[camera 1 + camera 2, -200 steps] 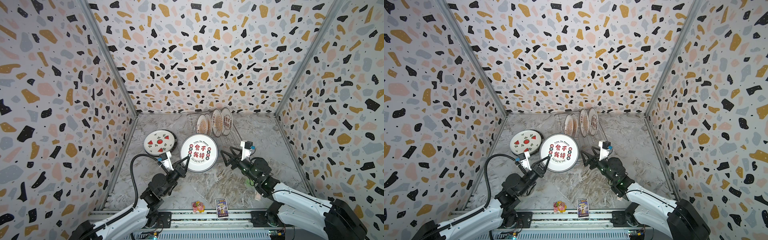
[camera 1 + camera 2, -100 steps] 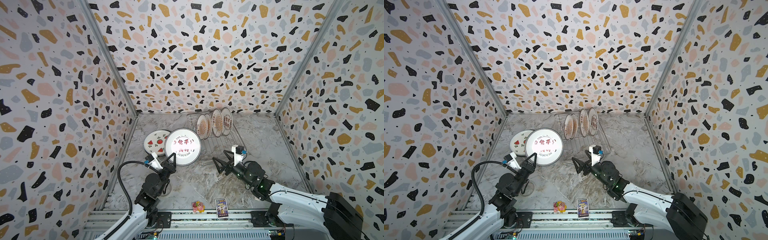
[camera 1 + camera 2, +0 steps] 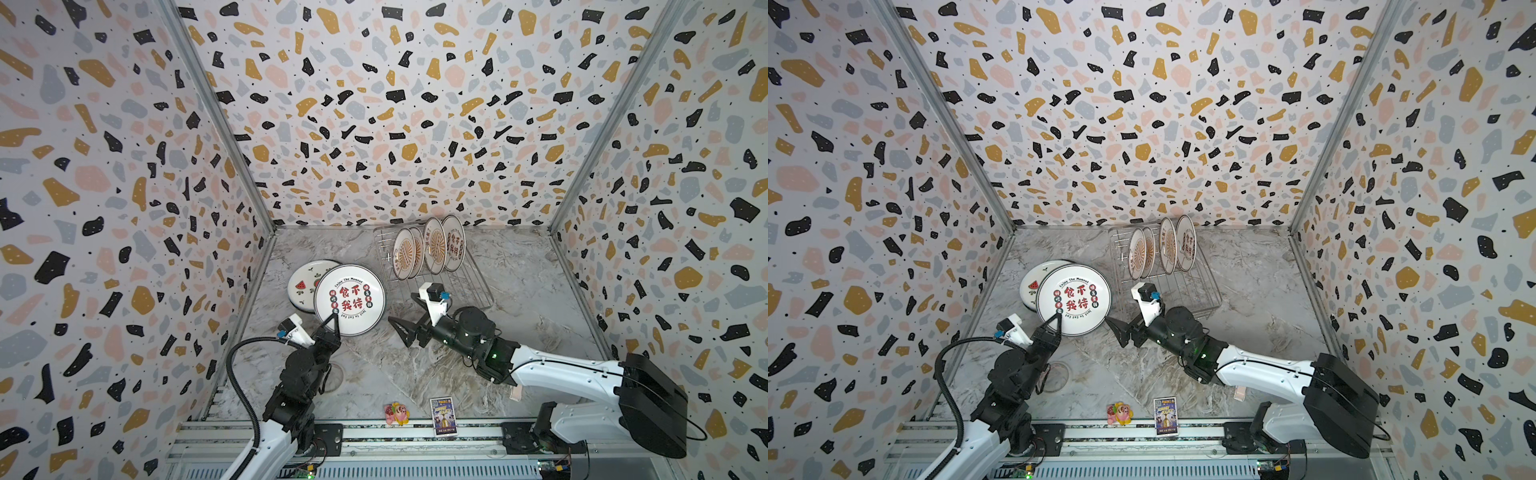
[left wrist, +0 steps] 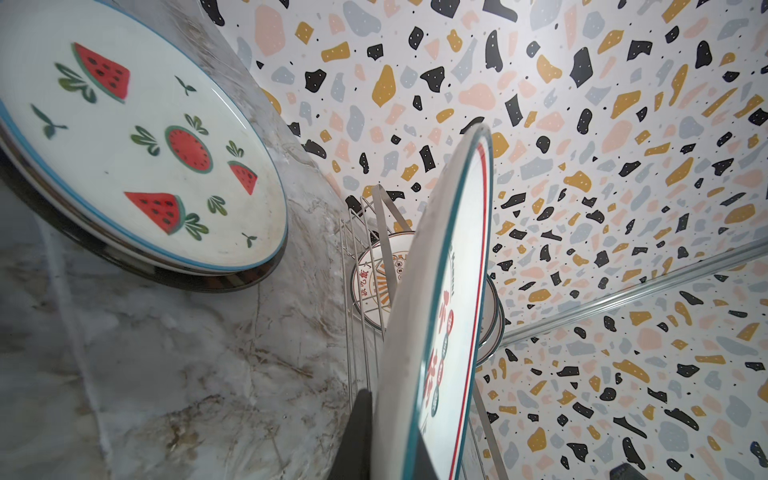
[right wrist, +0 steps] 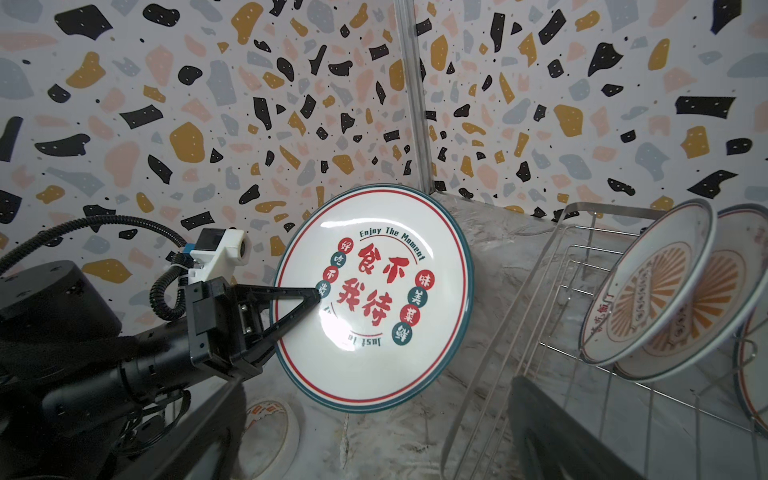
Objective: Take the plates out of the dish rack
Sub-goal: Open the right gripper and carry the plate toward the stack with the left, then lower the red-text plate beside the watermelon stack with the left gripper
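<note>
I should keep holding with my left gripper, as the held plate (image 3: 384,298) is still up in the air, until the plate is lowered onto the table beside the watermelon plates, and then let go.
My left gripper (image 3: 332,322) is shut on the rim of a plate with red characters (image 3: 349,299), which it holds tilted above the table. The left wrist view shows this plate (image 4: 449,332) edge-on with a finger (image 4: 361,432) against its back. Behind it, a watermelon plate (image 3: 303,282) lies flat at the left on top of another plate. Several plates (image 3: 428,249) stand upright in the dish rack (image 3: 478,291) at the back. My right gripper (image 3: 402,308) is open and empty, between the held plate and the rack's front edge (image 5: 490,353).
A small pale ring (image 3: 332,376) lies on the marble table beside my left arm. A small toy (image 3: 397,413) and a card (image 3: 442,411) sit at the front edge. Patterned walls close in the left, back and right sides.
My left gripper has carried the red-character plate to the left, and it now overlaps the watermelon plate in the top views. My right arm has also moved left, and its jaws have opened wider.
</note>
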